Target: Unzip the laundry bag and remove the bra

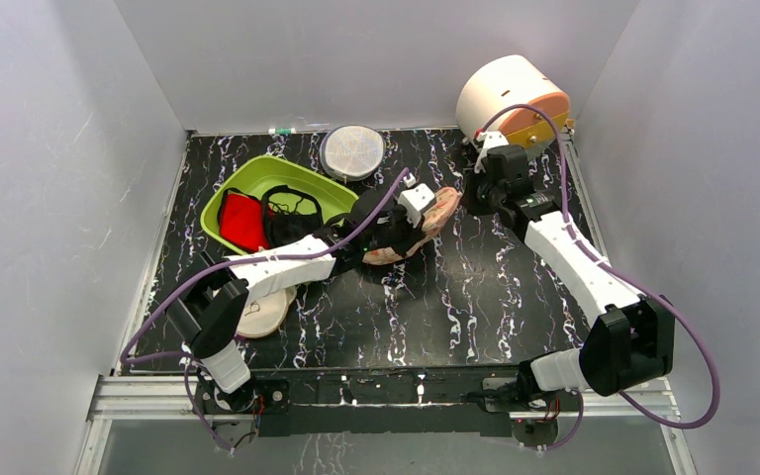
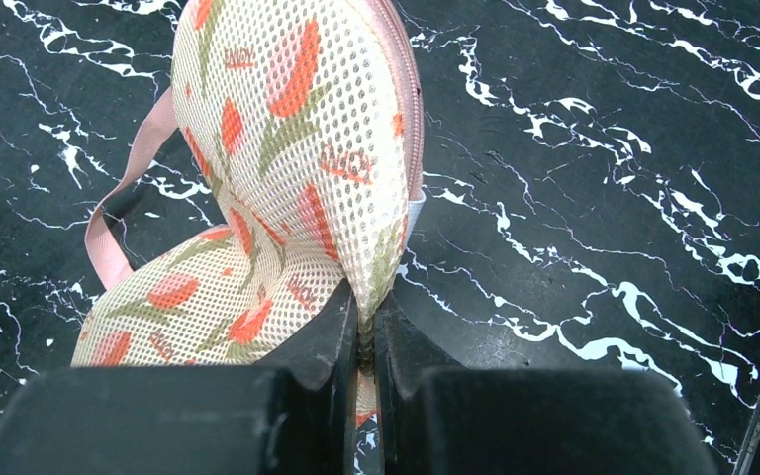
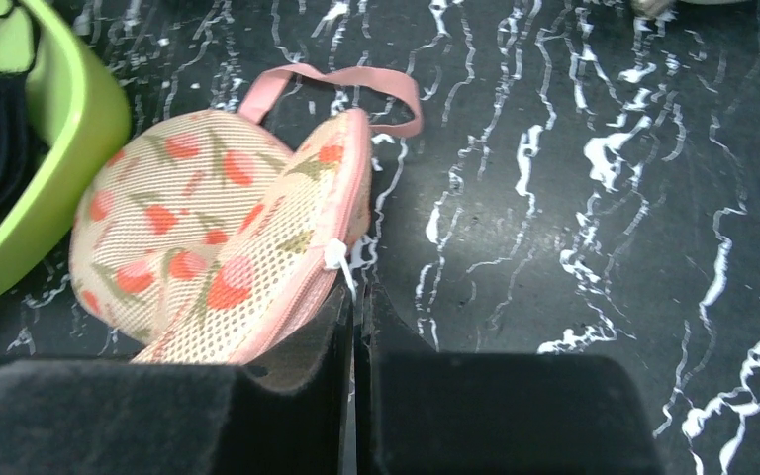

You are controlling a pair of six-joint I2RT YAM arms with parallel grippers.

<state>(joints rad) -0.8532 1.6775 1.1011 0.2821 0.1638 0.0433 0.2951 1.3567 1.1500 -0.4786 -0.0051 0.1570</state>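
With my left gripper on the laundry bag's bunched mesh, it should take the laundry bag's pink rim to steady the zip before my right gripper pulls.
The laundry bag, a beige mesh pouch with orange-red print and a pink zip rim, lies mid-table, partly raised. My left gripper is shut on the pouch's mesh edge; in the left wrist view the fabric is pinched between the jaws. My right gripper is at the pouch's right end, shut on the white zip pull at the pink rim of the pouch. The zip looks closed. The bra is visible.
A green basin left of the pouch holds a bright red garment and a black bra. A round grey mesh disc sits at the back. A cream disc lies under the left arm. A white-and-orange drum stands back right.
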